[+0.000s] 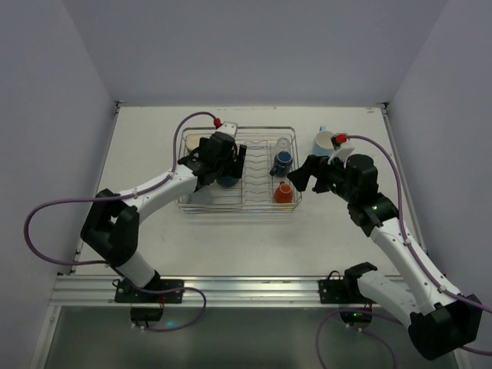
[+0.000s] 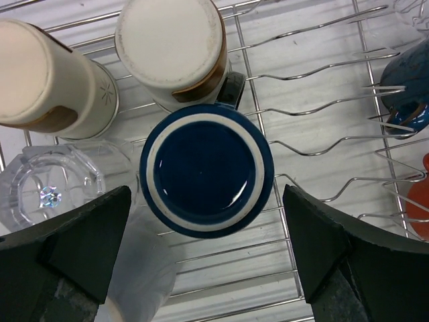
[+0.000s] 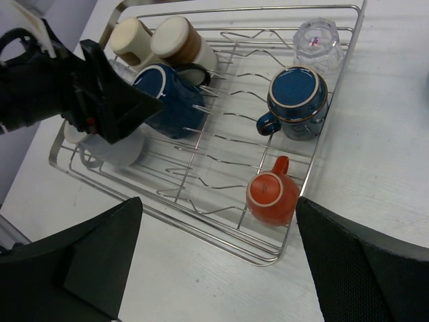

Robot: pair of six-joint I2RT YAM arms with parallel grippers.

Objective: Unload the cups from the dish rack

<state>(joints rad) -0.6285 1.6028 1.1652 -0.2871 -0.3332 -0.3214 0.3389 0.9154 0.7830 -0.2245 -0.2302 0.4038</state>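
The upturned navy cup is a long way from the light blue cup (image 1: 324, 143), so my left gripper should raise the navy cup (image 1: 227, 181) clear and pass it to my right gripper.
The dish rack (image 1: 240, 206) sits mid-table. My left gripper (image 1: 218, 164) hangs open over its left part; its fingers (image 2: 87, 248) stand on either side of an upturned navy cup (image 2: 206, 168) and a little nearer than it, not touching. Around that cup are two cream-and-brown cups (image 2: 171, 50), a clear glass (image 2: 50, 184) and a frosted cup (image 2: 141, 268). My right gripper (image 3: 218, 261) is open and empty over the table by the rack's near right corner, close to the small orange cup (image 3: 271, 196). Behind it stand a small dark blue mug (image 3: 297, 100) and another clear glass (image 3: 318, 41).
A light blue cup (image 1: 324, 142) stands on the table right of the rack, just behind my right arm's wrist. Grey walls close the table at the back and both sides. The rack's wavy slot wires (image 2: 322, 144) run across its middle.
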